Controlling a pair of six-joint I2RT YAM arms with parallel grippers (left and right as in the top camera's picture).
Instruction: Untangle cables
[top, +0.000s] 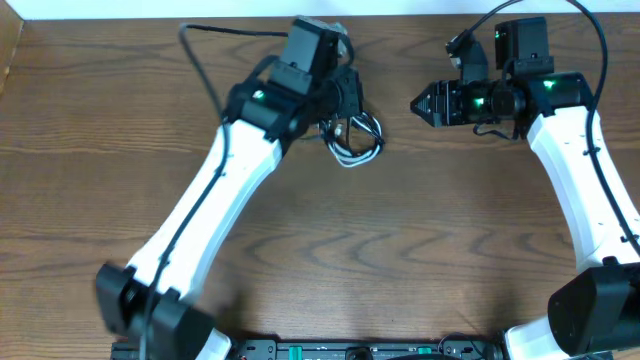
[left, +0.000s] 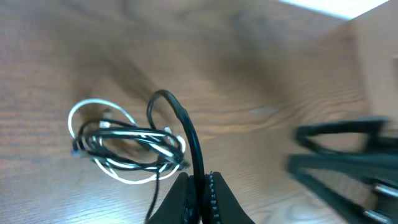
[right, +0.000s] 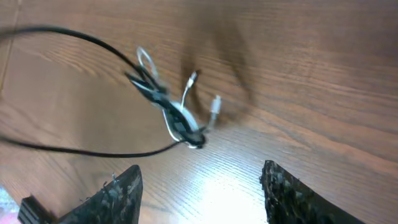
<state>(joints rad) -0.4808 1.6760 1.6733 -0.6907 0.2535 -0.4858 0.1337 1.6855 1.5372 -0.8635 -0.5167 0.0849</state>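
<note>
My left gripper should lower the black piece of cable it holds, because that piece comes up from a coil (top: 353, 142) still bunched together. My right gripper should then grab the coil's far side (top: 379, 134).
The black and white cables (top: 356, 140) hang as one tangled coil above the wooden table, just right of my left gripper (top: 348, 108). In the left wrist view the coil (left: 127, 146) hangs above the table, and a loop of black cable (left: 186, 127) rises from it into my left gripper (left: 200, 179), which is shut on that strand. My right gripper (top: 416, 102) hovers to the right of the coil, apart from it. In the right wrist view its fingers (right: 200, 168) are part open and empty, with the coil (right: 169, 111) and two white plug ends (right: 214, 103) ahead.
The wooden table (top: 400, 250) fills the view. Its far edge meets a white surface at the back (top: 100, 8). Thin black strands (right: 68, 34) run from the coil off the left side of the right wrist view. The blurred right arm (left: 348, 162) shows in the left wrist view.
</note>
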